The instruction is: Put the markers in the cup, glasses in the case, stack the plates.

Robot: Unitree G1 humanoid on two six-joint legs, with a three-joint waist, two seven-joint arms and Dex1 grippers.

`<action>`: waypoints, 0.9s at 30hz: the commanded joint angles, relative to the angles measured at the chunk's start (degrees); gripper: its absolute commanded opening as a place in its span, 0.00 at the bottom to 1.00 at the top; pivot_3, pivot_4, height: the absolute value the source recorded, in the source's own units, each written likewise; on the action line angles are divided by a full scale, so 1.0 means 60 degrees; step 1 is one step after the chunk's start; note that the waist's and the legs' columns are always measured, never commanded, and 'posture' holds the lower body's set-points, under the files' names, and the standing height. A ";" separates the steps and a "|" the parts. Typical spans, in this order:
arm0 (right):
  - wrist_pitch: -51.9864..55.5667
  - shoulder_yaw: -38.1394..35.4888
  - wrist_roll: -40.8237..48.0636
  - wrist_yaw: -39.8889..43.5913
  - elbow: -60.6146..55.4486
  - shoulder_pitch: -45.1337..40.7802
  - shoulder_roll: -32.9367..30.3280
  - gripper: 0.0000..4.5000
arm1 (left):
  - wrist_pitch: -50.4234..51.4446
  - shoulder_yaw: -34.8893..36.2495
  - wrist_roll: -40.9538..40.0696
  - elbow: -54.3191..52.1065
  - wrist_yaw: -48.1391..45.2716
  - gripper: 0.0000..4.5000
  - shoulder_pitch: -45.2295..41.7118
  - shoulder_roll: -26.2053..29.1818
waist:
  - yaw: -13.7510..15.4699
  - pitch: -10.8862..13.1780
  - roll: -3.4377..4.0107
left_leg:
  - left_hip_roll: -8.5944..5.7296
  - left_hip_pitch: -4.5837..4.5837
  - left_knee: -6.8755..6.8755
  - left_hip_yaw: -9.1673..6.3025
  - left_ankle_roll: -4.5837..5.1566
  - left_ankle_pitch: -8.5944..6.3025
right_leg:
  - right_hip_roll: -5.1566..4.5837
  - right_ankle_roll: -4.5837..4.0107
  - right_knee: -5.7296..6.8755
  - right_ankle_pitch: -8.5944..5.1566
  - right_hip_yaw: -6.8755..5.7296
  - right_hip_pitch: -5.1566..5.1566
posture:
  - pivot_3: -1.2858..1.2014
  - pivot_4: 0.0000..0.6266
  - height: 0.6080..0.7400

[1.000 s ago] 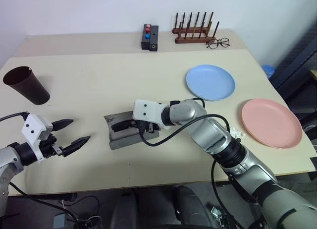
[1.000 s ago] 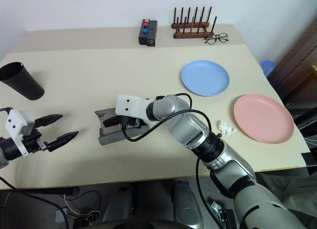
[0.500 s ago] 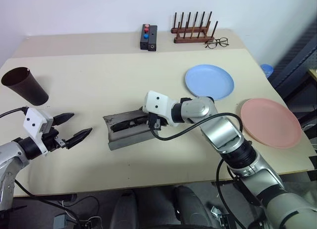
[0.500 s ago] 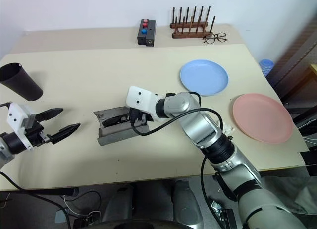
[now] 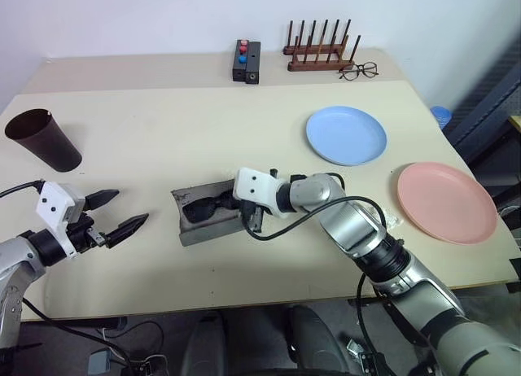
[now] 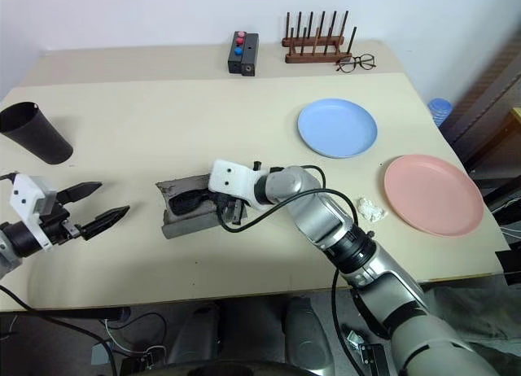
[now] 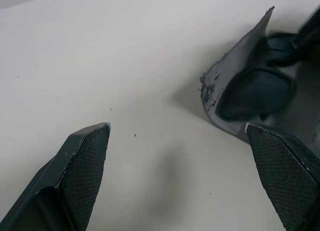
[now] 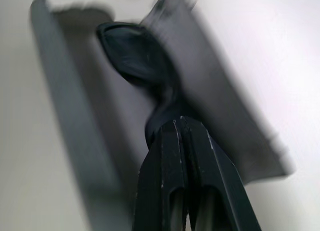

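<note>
The grey case's back flap (image 5: 201,191) is standing up behind the glasses (image 5: 203,207), so it will fold over them and stay closed when I push it.
The grey case (image 5: 189,227) lies open at the table's middle with the black glasses (image 5: 202,207) inside it. My right gripper (image 5: 252,217) is shut, its tips resting against the glasses (image 8: 135,53) at the case's right end; their frame seems pinched between its fingers (image 8: 170,156). My left gripper (image 5: 133,206) hovers open left of the case, apart from it, its fingertips (image 7: 87,156) empty. The dark cup (image 5: 42,140) stands at the far left. The blue plate (image 5: 346,135) and the pink plate (image 5: 446,202) lie apart on the right. The markers are hidden from view.
At the back stand a black box with red and blue buttons (image 5: 246,61), a wooden peg rack (image 5: 319,50) and clear eyeglasses (image 5: 358,70). A crumpled white scrap (image 6: 370,209) lies beside the pink plate. The table's front edge runs just below both arms.
My right gripper's fingers have closed, and it has sunk onto the right end of the case. The left gripper has stayed put and open.
</note>
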 commanded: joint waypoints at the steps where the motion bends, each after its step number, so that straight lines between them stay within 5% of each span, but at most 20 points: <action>1: 0.0091 -0.0122 0.0028 0.0125 -0.0496 -0.0033 -0.0109 0.02 | -0.0195 0.0273 -0.0012 -0.0260 0.0035 1.00 0.0013 0.0089 | -0.0005 0.0000 0.0000 | 0.0000 0.0000 0.0000 0.0000 0.0000 0.0000 | 0.0000 0.0000 0.0001 0.0000 0.0000 -0.0001 | 0.52 0.24 1.00; 13: 0.0383 -0.1255 0.1059 0.0596 -0.1548 -0.0148 -0.0420 0.02 | 0.1220 0.0120 -0.0799 0.0458 0.0585 1.00 -0.1617 0.0164 | 0.0056 0.0000 0.0000 | -0.0001 0.0000 0.0005 -0.0001 0.0000 0.0000 | 0.0001 0.0001 -0.0002 0.0000 -0.0001 0.0005 | 0.52 0.24 1.00; 21: 0.0147 -0.1891 0.1458 0.0737 -0.2002 -0.0035 -0.1040 0.00 | 0.2170 -0.2619 0.0282 0.1870 0.1086 0.14 -0.5289 -0.0130 | 0.0240 0.0000 0.0000 | -0.0005 0.0001 0.0012 -0.0004 0.0000 0.0000 | 0.0005 0.0014 -0.0002 0.0004 -0.0002 0.0017 | 0.52 0.24 1.00; 27: 0.0150 -0.2043 0.1582 0.0643 -0.2323 0.0182 -0.1291 0.00 | 0.2004 -0.4996 0.1653 0.3675 0.0048 0.14 -0.7462 -0.0395 | 0.0225 0.0000 -0.0001 | -0.0004 -0.0004 0.0010 -0.0008 0.0000 0.0000 | 0.0013 0.0048 -0.0002 0.0020 -0.0001 0.0012 | 0.52 0.24 1.00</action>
